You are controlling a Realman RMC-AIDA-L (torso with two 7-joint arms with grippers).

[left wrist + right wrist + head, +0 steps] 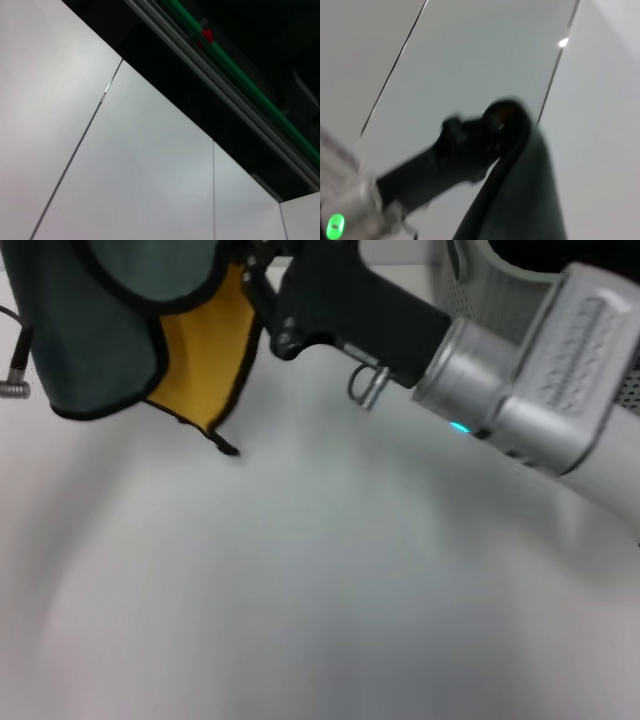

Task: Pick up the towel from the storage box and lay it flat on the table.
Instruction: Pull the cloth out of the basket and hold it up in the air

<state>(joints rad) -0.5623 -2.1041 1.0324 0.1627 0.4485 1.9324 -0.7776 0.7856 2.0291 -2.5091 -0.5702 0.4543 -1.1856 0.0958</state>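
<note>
The towel is hanging folded over its yellow side [205, 355], so my left gripper and right gripper should pull its top corners apart before they lower the towel to the table [300, 540].
The towel [100, 330] hangs above the white table [320, 580] at the far left. Its dark green face is outward, a yellow fold [205, 350] shows below, and its black-bordered corner dangles just over the tabletop. My right gripper [252, 270] reaches in from the right and is shut on the towel's upper edge. The right wrist view shows a black gripper [495, 130] pinching the dark towel [520, 200] by its border. The storage box [480, 290] stands behind the arm at the far right, mostly hidden. The left gripper is in the right wrist view, pinching the towel.
A small metal connector with a cable [12, 385] hangs from the left arm at the picture's left edge. The left wrist view shows only white wall panels [125, 175] with seams and a dark frame with a green strip [240, 80] beyond.
</note>
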